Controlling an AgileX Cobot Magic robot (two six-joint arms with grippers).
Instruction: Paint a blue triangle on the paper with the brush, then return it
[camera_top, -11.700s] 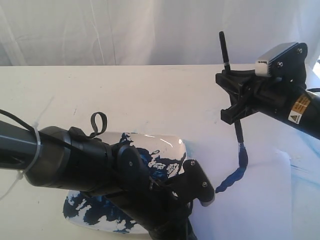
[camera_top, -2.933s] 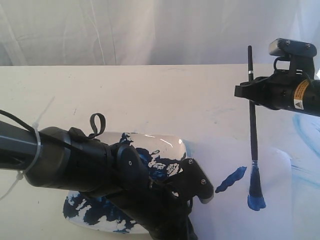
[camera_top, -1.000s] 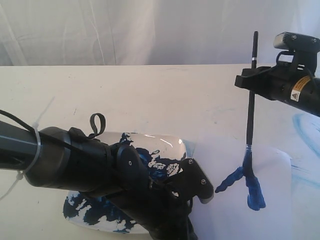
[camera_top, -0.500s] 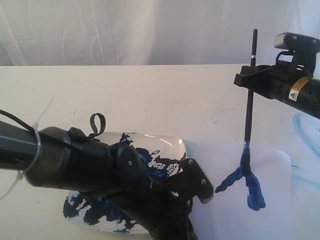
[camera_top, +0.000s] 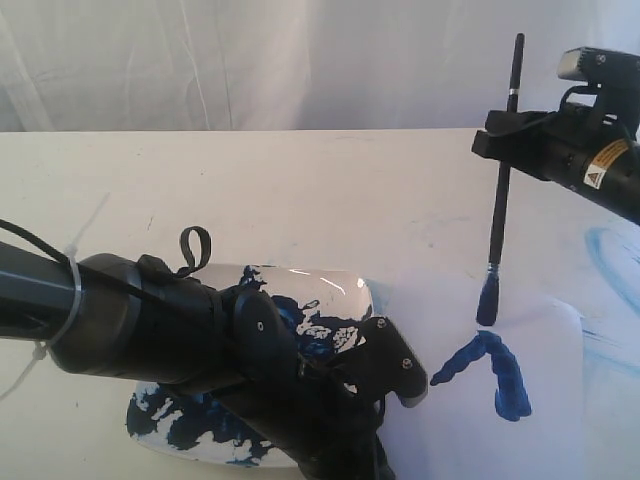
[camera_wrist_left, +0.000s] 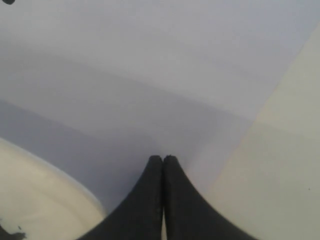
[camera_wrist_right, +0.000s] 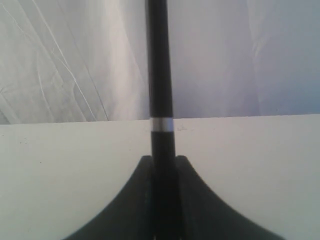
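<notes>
I should move the brush with my right gripper from the triangle's apex to the stroke end (camera_top: 438, 378) beside my left gripper, because the blue strokes are still open on the triangle's near side (camera_top: 468, 398).
The black brush (camera_top: 503, 170) hangs nearly upright, and my right gripper (camera_top: 503, 142) is shut on its handle. Its blue bristle tip (camera_top: 487, 302) is in the air just above the white paper (camera_top: 550, 440). On the paper lie two thick dark blue strokes (camera_top: 495, 365) that meet at a far apex and stay open on the near side. In the right wrist view the brush (camera_wrist_right: 160, 85) stands clamped in the gripper (camera_wrist_right: 162, 161). My left gripper (camera_top: 405, 385) is shut and empty, low over the paper's left part beside the dish. Its fingertips (camera_wrist_left: 155, 162) touch each other above the paper (camera_wrist_left: 150, 75).
A white square dish (camera_top: 345, 285) smeared with blue paint sits under my left arm, and its rim (camera_wrist_left: 45, 200) shows in the left wrist view. Faint light-blue smears (camera_top: 610, 250) mark the cream table (camera_top: 300, 190) at the far right. A white curtain hangs behind.
The brush has lifted off the paper, up and slightly right. Half a second ago its tip touched the apex where the two strokes meet. My left arm has not moved.
</notes>
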